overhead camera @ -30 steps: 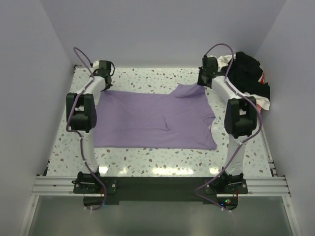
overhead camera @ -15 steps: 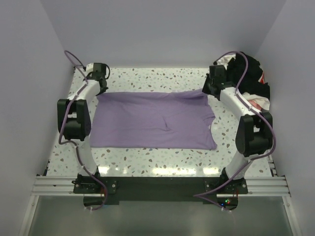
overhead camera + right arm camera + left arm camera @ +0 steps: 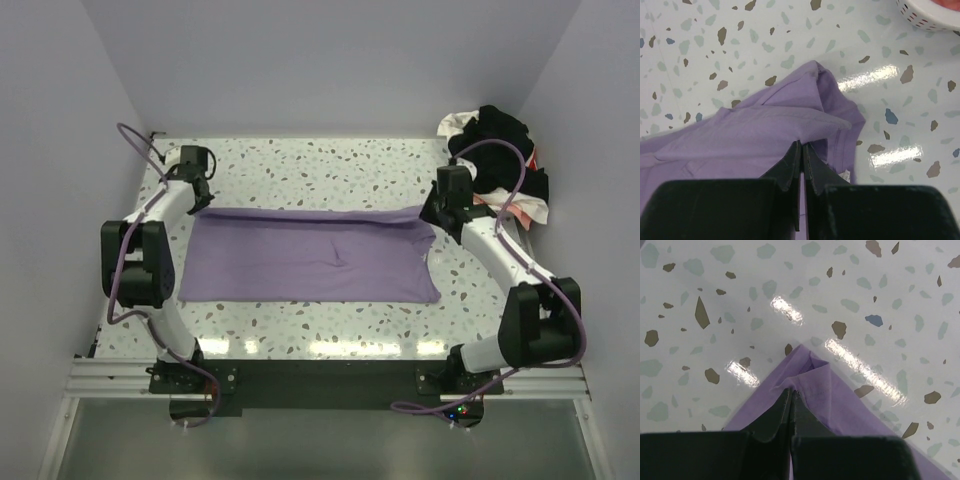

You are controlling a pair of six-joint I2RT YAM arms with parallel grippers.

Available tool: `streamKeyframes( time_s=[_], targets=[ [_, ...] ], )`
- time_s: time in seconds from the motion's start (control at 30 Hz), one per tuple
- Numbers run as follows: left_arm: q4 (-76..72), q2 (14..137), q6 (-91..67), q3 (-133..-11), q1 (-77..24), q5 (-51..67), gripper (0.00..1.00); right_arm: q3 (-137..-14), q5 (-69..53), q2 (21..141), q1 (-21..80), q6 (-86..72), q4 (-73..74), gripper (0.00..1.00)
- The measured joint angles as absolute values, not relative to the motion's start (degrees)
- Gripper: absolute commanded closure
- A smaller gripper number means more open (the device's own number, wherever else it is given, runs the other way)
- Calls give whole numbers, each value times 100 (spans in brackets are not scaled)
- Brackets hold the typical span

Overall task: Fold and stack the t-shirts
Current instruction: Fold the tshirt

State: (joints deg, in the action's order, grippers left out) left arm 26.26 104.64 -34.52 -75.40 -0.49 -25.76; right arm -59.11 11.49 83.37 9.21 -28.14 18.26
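Observation:
My grippers are holding the lilac-purple t-shirt's far edge [image 3: 310, 214] straight between them, so my right gripper should keep drawing the t-shirt's corner toward me and release over the cloth [image 3: 405, 258].
The lilac-purple t-shirt [image 3: 310, 255] lies spread across the middle of the speckled table, its far edge drawn into a straight fold line. My left gripper [image 3: 197, 203] is shut on the shirt's far left corner [image 3: 812, 377]. My right gripper [image 3: 432, 212] is shut on the far right corner [image 3: 805, 120], where the cloth bunches over the fingertips. Both hold the edge low over the table. More t-shirts, black [image 3: 498, 135], white and pink-red, lie heaped at the far right.
The white plastic basket [image 3: 530, 205] stands at the far right under the heap of shirts; its rim [image 3: 927, 12] shows at the top of the right wrist view. The enclosure walls stand close on both sides.
Both grippers have pulled the shirt's far edge toward the near side, folding the back part over. The far edge is now straight and the shirt looks shorter front to back.

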Motion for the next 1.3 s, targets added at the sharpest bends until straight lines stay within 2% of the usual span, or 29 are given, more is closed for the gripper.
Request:
streamKeyframes(
  time_s=[0.5,1.3],
  targets=[
    [2521,9874,-3752,-6713,-49,-2373,100,-4692,1028,7310,921,-3041,1712,100],
    [2499,9264,-3892,-6005,126,-2239,100,-4355,926,6845,921,-3070,1769,100]
  ],
)
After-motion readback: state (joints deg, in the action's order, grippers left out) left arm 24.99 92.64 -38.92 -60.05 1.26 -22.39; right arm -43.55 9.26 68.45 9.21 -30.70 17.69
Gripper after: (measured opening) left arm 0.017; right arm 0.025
